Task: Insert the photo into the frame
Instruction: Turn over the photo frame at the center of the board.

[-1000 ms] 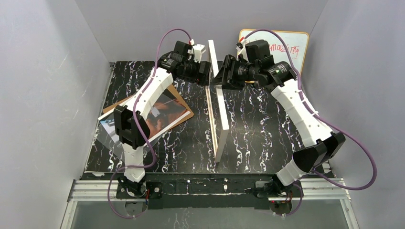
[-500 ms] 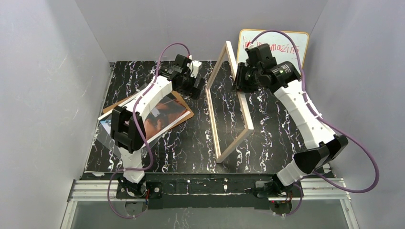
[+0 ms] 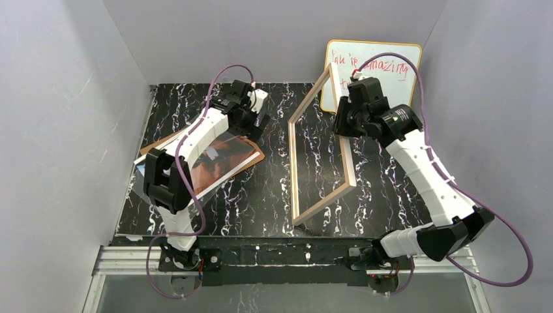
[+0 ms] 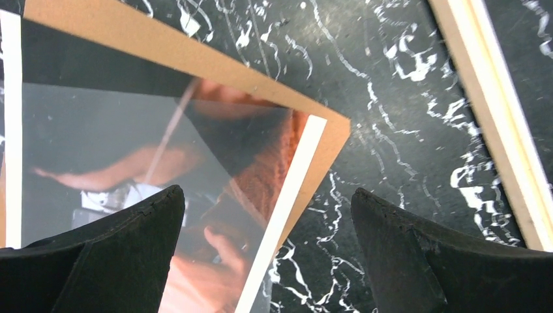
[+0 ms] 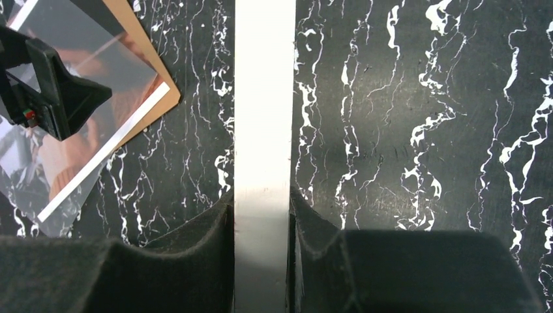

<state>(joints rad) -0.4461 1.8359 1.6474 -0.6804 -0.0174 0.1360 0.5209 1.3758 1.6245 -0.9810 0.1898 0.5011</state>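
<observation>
The frame is tilted over clear table point(image 3: 274, 179) beside the photo. My right gripper should now lower the raised rail point(image 3: 348, 162) until the frame is flat, and then let go.
The frame point(image 3: 324, 203), tan wood side showing, stands on its long left rail in mid-table and leans to the right. My right gripper point(image 3: 343, 119) is shut on its upper right rail; in the right wrist view the white rail point(image 5: 264, 98) runs straight up between the jaws of that gripper point(image 5: 262, 208). The photo point(image 3: 215, 160), glossy with a white border, lies on a brown backing board point(image 3: 255, 155) at the left. My left gripper point(image 3: 251, 122) hovers open over the photo's far right corner; its wrist view shows the photo point(image 4: 130, 163), the board point(image 4: 195, 59) and the open gripper point(image 4: 267, 192).
An orange-rimmed whiteboard point(image 3: 391, 65) with red writing leans against the back wall behind the frame. Grey walls close in the black marbled table point(image 3: 391, 163) on both sides. One frame rail point(image 4: 495, 130) crosses the right of the left wrist view.
The right gripper closed on the frame's rail and swung it rightward, from edge-on upright to leaning open. The left gripper drew back left, away from the frame, over the photo's corner.
</observation>
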